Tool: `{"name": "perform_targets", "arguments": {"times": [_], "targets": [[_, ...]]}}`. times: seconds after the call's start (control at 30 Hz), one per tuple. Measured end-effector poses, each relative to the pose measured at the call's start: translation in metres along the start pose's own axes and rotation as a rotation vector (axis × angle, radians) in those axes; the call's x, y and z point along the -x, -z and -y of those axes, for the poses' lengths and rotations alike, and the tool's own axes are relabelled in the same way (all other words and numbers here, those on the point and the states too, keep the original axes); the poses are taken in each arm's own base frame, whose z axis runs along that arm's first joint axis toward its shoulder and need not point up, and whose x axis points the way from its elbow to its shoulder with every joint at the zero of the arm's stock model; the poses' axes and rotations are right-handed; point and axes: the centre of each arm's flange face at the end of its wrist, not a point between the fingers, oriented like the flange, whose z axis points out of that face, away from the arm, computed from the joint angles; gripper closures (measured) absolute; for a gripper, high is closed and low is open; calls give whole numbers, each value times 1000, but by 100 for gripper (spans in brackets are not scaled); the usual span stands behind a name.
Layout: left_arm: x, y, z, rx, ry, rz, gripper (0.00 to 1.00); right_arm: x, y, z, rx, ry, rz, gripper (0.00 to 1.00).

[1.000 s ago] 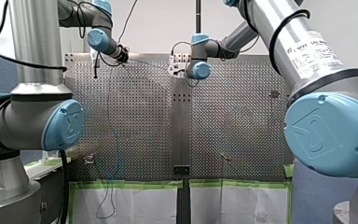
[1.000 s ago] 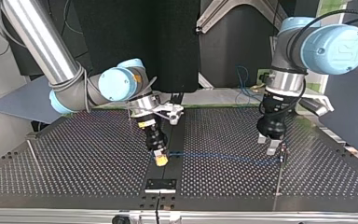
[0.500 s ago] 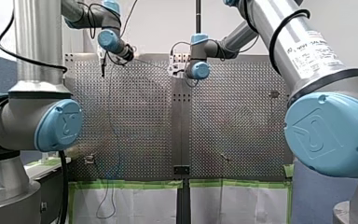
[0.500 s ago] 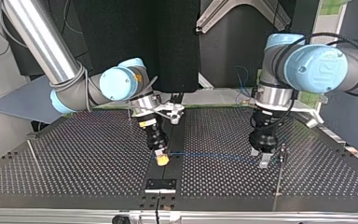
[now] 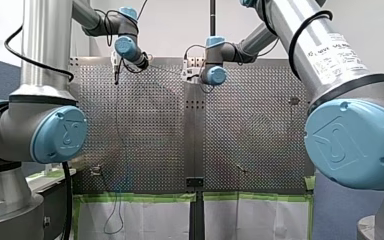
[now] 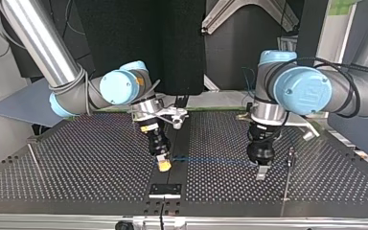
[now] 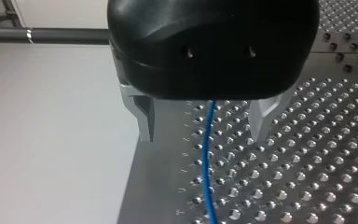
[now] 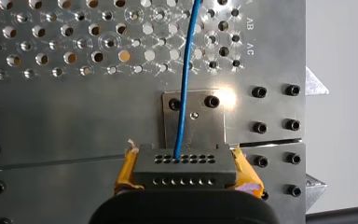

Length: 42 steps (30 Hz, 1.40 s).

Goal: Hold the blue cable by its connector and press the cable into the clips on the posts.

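My gripper will carry the blue cable across, and the cable should follow along almost straight, because it leaves the connector in one smooth, gentle bow.
The thin blue cable stretches low over the perforated table from a black connector. My right gripper is shut on that connector with its yellow pads, near the table's middle seam. My left gripper hangs over the cable a little beside a thin black post at the top view's right. Its metal fingers stand open on either side of the cable without touching it. In the front view my left gripper is at the far edge of the table, left of my right gripper.
A small black plate with a clip sits on the seam just past the connector. A slim rod lies at the top view's left. Low posts stand near the table's near edge in the front view.
My left arm has slid along the cable towards the top view's left, away from the black post, with its fingers open throughout. My right gripper has barely moved.
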Motion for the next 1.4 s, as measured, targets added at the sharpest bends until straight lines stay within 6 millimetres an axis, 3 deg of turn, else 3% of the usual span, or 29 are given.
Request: {"name": "perform_targets", "arguments": {"times": [0.23, 0.77, 0.8, 0.83, 0.87, 0.9, 0.93, 0.97, 1.4], "targets": [[-4, -13, 8, 35, -28, -8, 0, 0, 0, -1, -1, 0, 0, 100], [-4, -14, 7, 102, -73, -1, 0, 0, 1, 3, -9, -3, 2, 100], [-4, -14, 7, 105, -76, -1, 34, 0, 1, 4, -9, -4, 2, 100], [-4, -14, 8, 106, -78, 0, 34, 0, 1, 4, -9, -4, 2, 100], [-4, -13, 9, 107, -79, 2, 66, 0, 1, 4, -9, -4, 2, 100], [-4, -13, 10, 110, -79, 4, 86, 0, 1, 4, -9, -4, 2, 100], [-4, -13, 11, 114, -79, 6, 86, 0, 1, 4, -10, -5, 2, 100], [-4, -12, 12, 116, -79, 7, 100, 0, 1, 4, -10, -5, 2, 100], [-5, -6, 28, 99, -83, 7, 100, 0, 2, 8, -15, -10, 3, 100]]}}
